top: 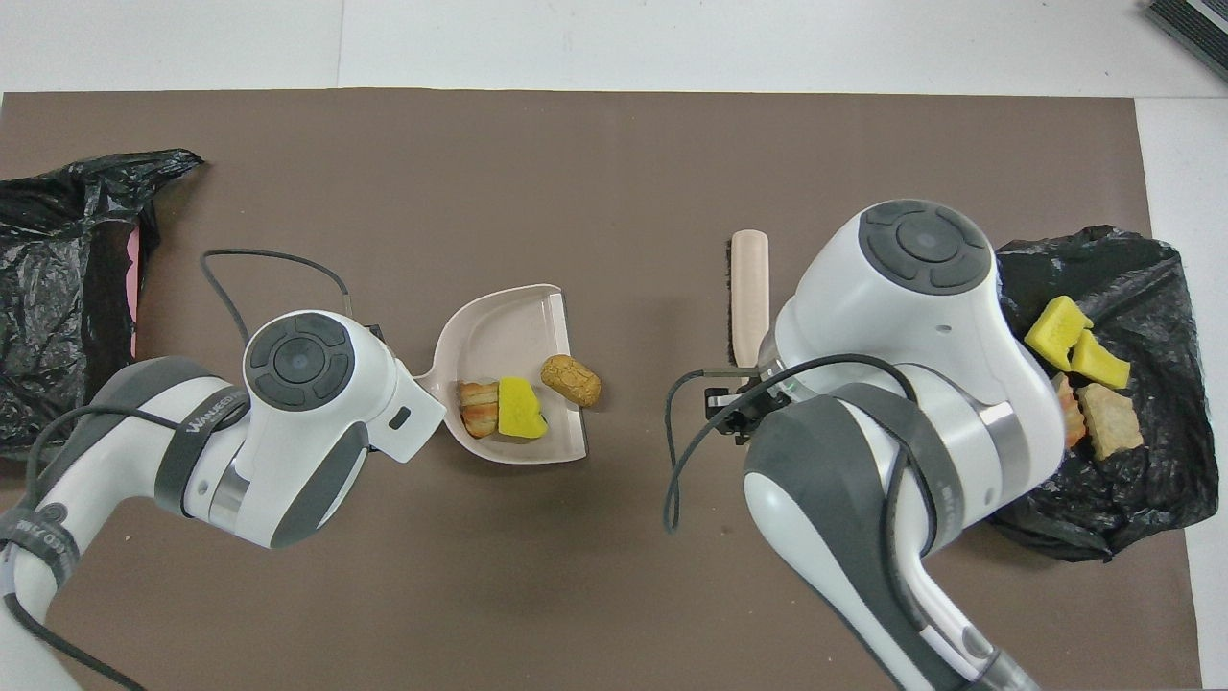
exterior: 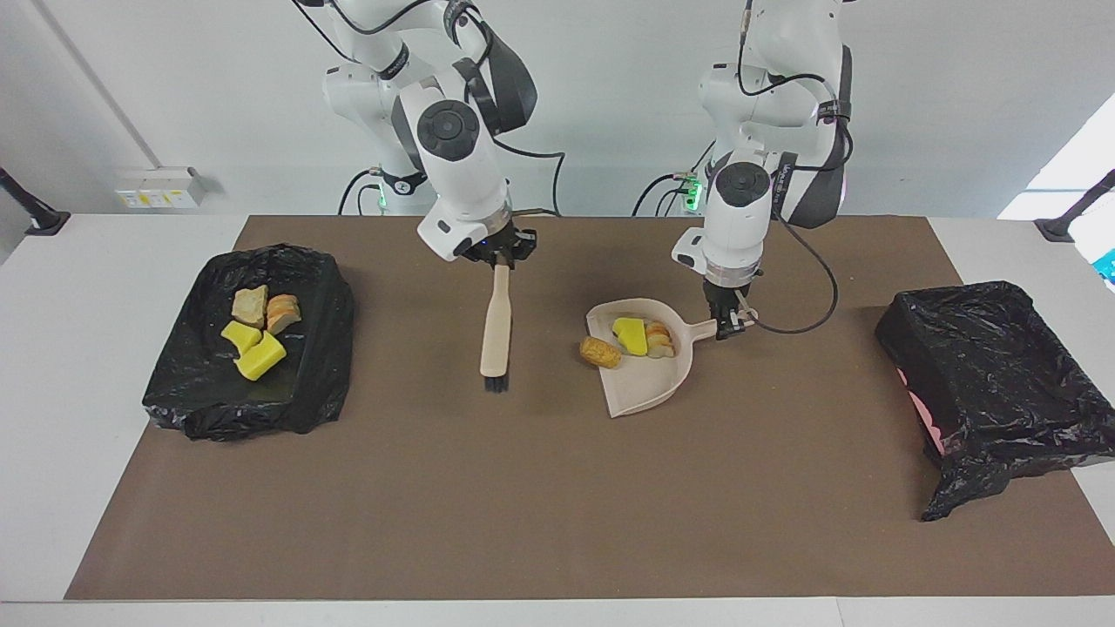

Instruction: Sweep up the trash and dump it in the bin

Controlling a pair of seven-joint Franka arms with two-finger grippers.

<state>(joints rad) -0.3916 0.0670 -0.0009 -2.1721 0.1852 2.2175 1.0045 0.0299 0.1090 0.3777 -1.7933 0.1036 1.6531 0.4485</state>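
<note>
I should bring the brush back with my right gripper and sweep the brown nugget [top: 571,380] fully inside [top: 514,341] before dumping, because the nugget lies across the dustpan's open edge.
My left gripper [exterior: 727,324] is shut on the handle of the beige dustpan [exterior: 649,383], which rests on the brown mat. In the pan lie a yellow foam piece [exterior: 629,335] and an orange-brown bread-like piece [exterior: 659,340]. A brown nugget [exterior: 600,352] lies at the pan's open edge. My right gripper [exterior: 501,259] is shut on the handle of the beige brush [exterior: 497,322], whose bristles point down at the mat beside the pan, toward the right arm's end. The pan [top: 499,331], yellow piece [top: 521,408], nugget [top: 571,380] and brush [top: 749,297] show in the overhead view.
A black-bag-lined bin [exterior: 322,348] at the right arm's end holds several trash pieces [exterior: 260,355]. A second black-lined bin [exterior: 993,366] stands at the left arm's end, with pink showing at its side. A cable hangs from each wrist.
</note>
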